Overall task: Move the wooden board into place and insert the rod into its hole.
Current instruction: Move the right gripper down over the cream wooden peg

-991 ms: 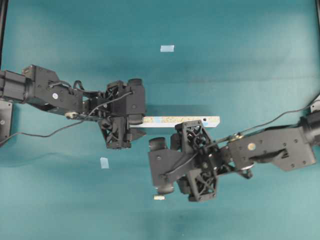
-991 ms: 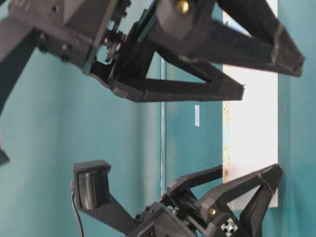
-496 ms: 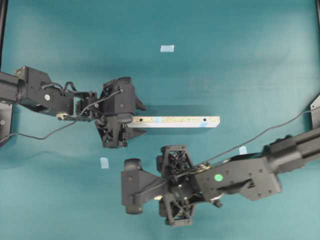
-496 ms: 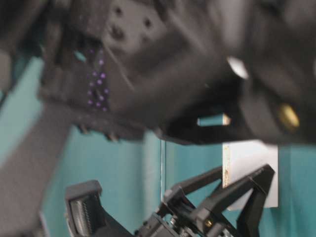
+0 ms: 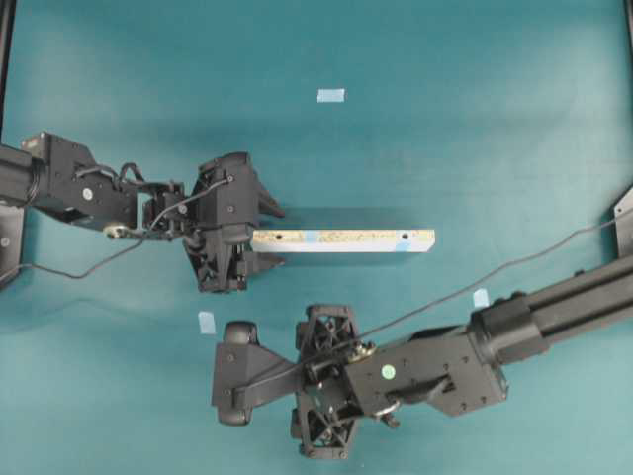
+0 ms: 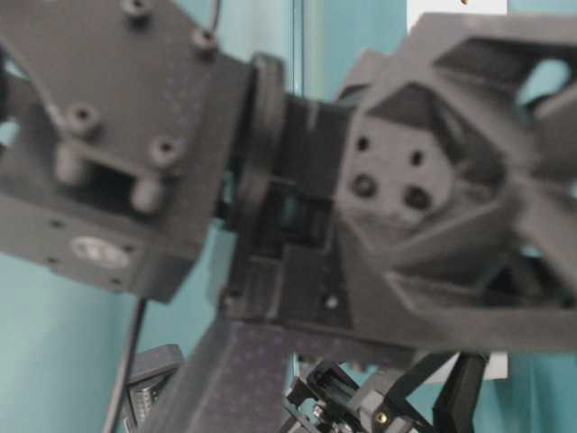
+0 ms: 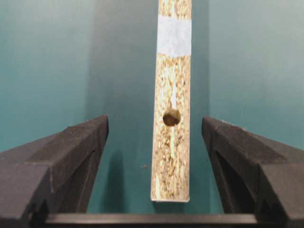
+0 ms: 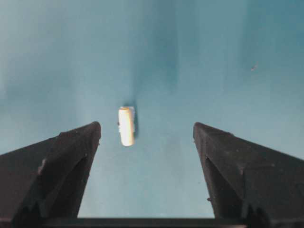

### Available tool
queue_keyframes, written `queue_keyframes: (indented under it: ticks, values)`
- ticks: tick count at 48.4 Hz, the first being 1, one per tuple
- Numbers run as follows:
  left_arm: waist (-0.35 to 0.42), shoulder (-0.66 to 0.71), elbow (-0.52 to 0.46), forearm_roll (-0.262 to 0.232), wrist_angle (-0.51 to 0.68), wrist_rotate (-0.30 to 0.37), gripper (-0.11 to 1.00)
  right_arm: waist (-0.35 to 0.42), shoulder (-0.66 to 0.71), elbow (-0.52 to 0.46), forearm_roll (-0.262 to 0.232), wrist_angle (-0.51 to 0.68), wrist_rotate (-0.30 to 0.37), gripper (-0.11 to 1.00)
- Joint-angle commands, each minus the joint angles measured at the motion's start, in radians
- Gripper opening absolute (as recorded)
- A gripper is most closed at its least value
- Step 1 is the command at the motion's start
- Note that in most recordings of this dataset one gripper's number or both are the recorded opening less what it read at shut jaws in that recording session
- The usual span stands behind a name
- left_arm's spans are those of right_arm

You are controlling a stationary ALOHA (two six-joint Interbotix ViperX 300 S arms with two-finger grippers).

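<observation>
The rod [image 8: 126, 126] is off-centre between my right gripper's fingers. Next, my right gripper centres itself over the rod first and then carries it to the hole farther from my left gripper [image 5: 405, 237].
The wooden board [image 5: 346, 240] stands on its long narrow edge across the middle of the teal table. It is pale and speckled, with a light-blue patch [image 7: 174, 35] and a dark hole [image 7: 171, 118] near its left end. My left gripper [image 5: 272, 237] is open and straddles that end; in the left wrist view the board [image 7: 173, 156] lies between the fingers without touching either. The rod [image 8: 126, 126], a short cream peg, lies on the table just ahead of my open right gripper [image 8: 146, 126], closer to its left finger. In the overhead view the right gripper [image 5: 316, 391] hangs over the rod and hides it.
Three pale-blue tape squares lie on the cloth, one far [image 5: 330, 96], one lower left [image 5: 206, 322], one right [image 5: 481, 297]. A cable [image 5: 534, 259] runs along the right arm. That arm [image 6: 270, 180] fills most of the table-level view.
The right arm has swept down and to the left, from beside the board to over the rod. The left gripper has drawn back left, baring the board's end. Both stay open.
</observation>
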Motion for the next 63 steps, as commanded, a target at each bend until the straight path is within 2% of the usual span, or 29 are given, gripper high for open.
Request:
queue_keyframes:
  ticks: [1,27,33,42,57,63]
  values:
    - [-0.003,-0.028,-0.006,0.000,-0.018,0.005,0.77,0.009,-0.021,-0.028,0.005,-0.002,-0.002,0.85]
    - [-0.023,-0.028,-0.002,0.000,-0.020,0.003,0.77,0.009,0.018,-0.029,0.009,-0.066,0.011,0.84]
    - [-0.029,-0.029,-0.002,0.000,-0.020,0.003,0.77,0.009,0.020,-0.029,0.009,-0.069,0.020,0.80]
    - [-0.029,-0.029,-0.002,0.000,-0.020,0.003,0.77,0.009,0.025,-0.028,0.009,-0.069,0.021,0.68]
    - [-0.031,-0.028,-0.002,0.000,-0.020,0.003,0.77,0.015,0.029,-0.028,0.009,-0.066,0.021,0.67]
    - [-0.029,-0.028,0.000,0.000,-0.020,0.003,0.77,0.018,0.035,-0.028,0.009,-0.067,0.021,0.62]
